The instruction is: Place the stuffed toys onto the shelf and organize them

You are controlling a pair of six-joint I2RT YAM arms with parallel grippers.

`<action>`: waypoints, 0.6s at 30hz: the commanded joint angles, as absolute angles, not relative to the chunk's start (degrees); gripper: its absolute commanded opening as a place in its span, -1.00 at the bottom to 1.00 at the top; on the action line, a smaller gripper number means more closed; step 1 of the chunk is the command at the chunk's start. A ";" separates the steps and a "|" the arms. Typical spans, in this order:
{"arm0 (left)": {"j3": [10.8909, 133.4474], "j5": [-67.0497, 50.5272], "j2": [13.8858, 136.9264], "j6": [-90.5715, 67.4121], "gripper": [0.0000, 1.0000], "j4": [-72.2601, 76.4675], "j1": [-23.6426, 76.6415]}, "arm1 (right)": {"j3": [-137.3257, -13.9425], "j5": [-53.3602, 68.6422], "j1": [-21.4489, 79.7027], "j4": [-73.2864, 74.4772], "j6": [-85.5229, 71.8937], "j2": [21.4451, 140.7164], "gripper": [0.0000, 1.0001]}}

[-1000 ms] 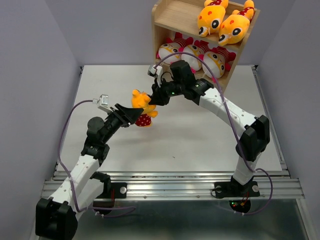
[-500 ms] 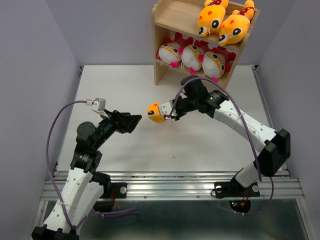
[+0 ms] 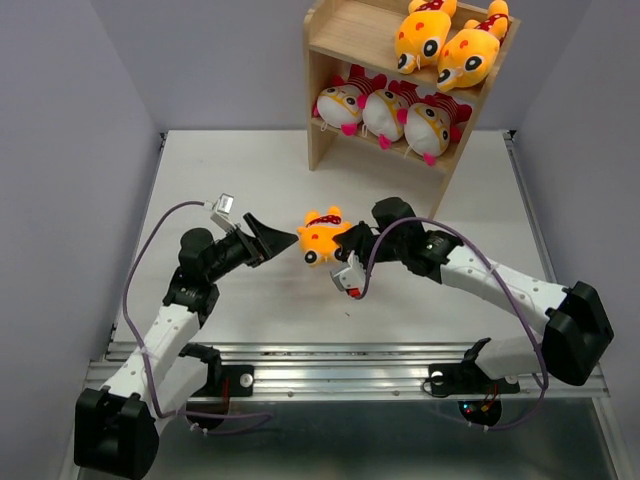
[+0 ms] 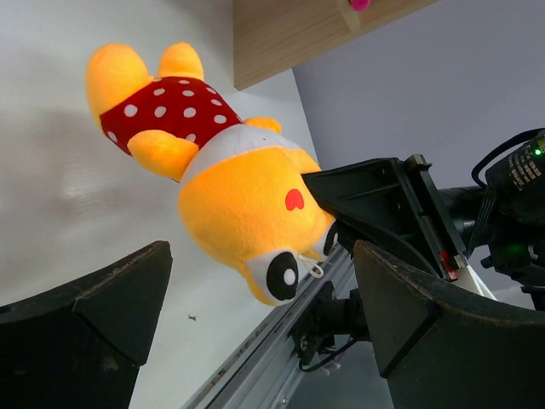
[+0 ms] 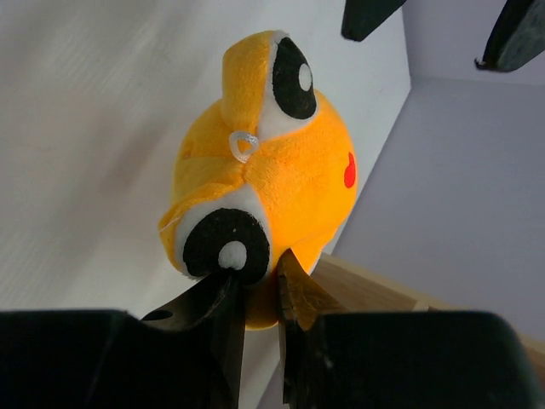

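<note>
I am pinching the orange toy beside its eye (image 5: 258, 268) with my right gripper, so I should hold its head's free side (image 3: 308, 240) with my left gripper while my right gripper takes hold of the head again before shelving.
The wooden shelf (image 3: 322, 95) stands at the back of the table. Two orange-yellow stuffed toys (image 3: 425, 35) lie on its top tier, and three white-faced toys (image 3: 383, 112) sit on its lower tier. My right gripper (image 3: 340, 245) is shut on the head of a third orange toy (image 3: 318, 240) and holds it above the table centre. In the right wrist view the gripper (image 5: 260, 277) pinches the toy (image 5: 272, 170) just beside its eye. My left gripper (image 3: 275, 238) is open and empty just left of it. In the left wrist view the toy (image 4: 238, 196) hangs between and beyond the spread gripper (image 4: 260, 256).
The metal rail (image 3: 340, 372) runs along the table's near edge. Grey walls close in the left, right and back. Purple cables loop off both arms. The shelf's wood shows in the left wrist view (image 4: 289, 34) and the right wrist view (image 5: 375, 285).
The left gripper has let go of the orange toy and opened. The right gripper now holds it alone and has swung it slightly toward the near side, turning it.
</note>
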State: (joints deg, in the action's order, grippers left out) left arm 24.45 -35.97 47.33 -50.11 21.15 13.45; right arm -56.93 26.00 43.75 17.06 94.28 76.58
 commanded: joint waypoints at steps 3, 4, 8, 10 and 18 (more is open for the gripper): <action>24.78 -39.20 50.09 -52.12 0.97 28.21 15.29 | -55.11 26.10 46.31 3.78 93.43 73.39 -0.99; 24.79 -38.94 50.53 -52.21 0.97 28.73 15.64 | -54.93 26.28 46.32 3.52 93.17 73.21 -0.99; 25.05 -37.44 53.69 -52.56 0.96 29.27 17.57 | -54.23 26.81 48.07 1.94 92.37 72.77 -0.97; 25.31 -36.92 54.93 -52.91 0.89 29.35 18.63 | -54.14 26.89 48.08 1.67 92.11 72.77 -0.93; 25.75 -35.77 57.74 -53.00 0.10 32.43 19.95 | -53.09 27.51 49.75 2.73 89.75 72.16 -0.83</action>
